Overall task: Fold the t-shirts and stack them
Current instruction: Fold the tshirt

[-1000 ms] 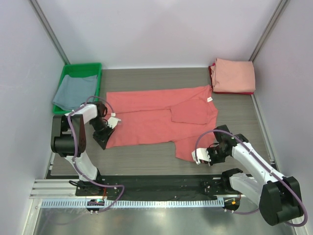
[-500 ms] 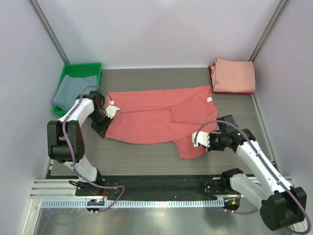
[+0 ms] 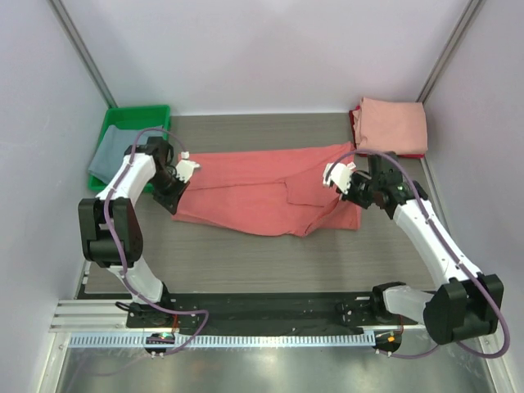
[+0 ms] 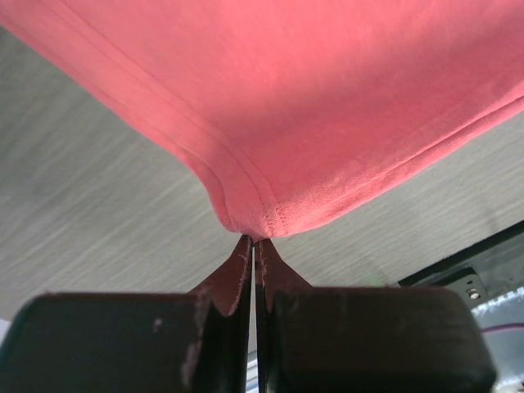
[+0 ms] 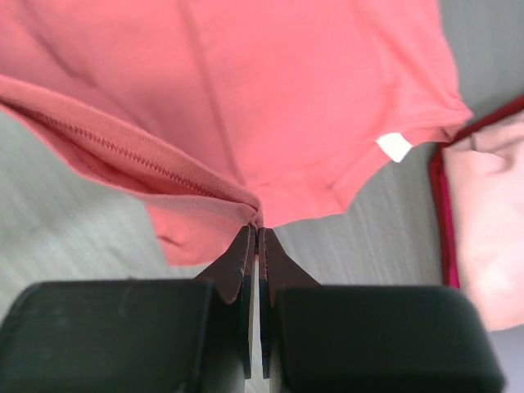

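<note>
The coral-red t-shirt's far half (image 3: pixel 246 165) is lying flat and both grippers are holding near corners, so the robot's right gripper keeps going to its back edge (image 3: pixel 337 149) and lets go there.
The coral-red t-shirt (image 3: pixel 254 192) lies across the middle of the table, its near half lifted and folding toward the back. My left gripper (image 3: pixel 182 170) is shut on its left hem corner (image 4: pixel 250 221). My right gripper (image 3: pixel 337 175) is shut on the end of its near sleeve. The pale pink t-shirt (image 3: pixel 393 125) lies folded at the back right, on a dark red cloth edge. The grey-blue t-shirt (image 3: pixel 115 151) lies in the green tray (image 3: pixel 131 119) at the back left.
White walls enclose the table on three sides. The arm bases and a black rail (image 3: pixel 270 307) run along the near edge. Bare grey table (image 3: pixel 246 262) lies in front of the coral-red shirt.
Both grippers have carried the near edge of the coral-red shirt away from me, toward the back. The shirt's near half has folded up and the shirt now looks narrower.
</note>
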Robot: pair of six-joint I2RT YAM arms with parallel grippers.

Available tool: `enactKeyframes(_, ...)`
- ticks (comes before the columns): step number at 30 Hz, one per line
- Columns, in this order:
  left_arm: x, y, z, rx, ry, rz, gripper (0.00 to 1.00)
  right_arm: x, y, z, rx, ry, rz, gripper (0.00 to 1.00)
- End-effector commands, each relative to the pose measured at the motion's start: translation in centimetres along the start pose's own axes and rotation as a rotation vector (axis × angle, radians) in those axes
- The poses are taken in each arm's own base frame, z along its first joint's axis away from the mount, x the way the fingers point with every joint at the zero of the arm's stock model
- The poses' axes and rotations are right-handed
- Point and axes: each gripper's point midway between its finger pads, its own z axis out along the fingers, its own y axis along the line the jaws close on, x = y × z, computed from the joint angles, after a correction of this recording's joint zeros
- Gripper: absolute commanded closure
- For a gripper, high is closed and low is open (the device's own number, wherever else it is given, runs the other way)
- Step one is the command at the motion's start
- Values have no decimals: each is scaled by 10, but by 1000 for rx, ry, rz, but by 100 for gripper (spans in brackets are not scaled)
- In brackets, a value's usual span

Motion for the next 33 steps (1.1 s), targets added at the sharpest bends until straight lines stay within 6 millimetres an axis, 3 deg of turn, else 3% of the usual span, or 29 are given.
enactKeyframes(1,-17,6,-9,-8,-43,1,100,-26,-57,-11,158,-85,63,99)
enactKeyframes(8,-47,25,-5,-34,-95,-61,100,-32,-108,-2,237,-111,154,99)
enactKeyframes(12,-59,48,-4,-61,-126,-137,100,-43,-137,1,302,-141,146,99)
enactKeyframes(15,-68,61,-7,-87,-137,-147,100,-41,-150,13,312,-128,151,99)
enactKeyframes(27,-99,95,-10,-99,-160,-176,100,-57,-200,33,369,-159,123,99)
enactKeyframes(33,-100,102,-8,-89,-152,-188,100,-66,-225,42,392,-172,112,99)
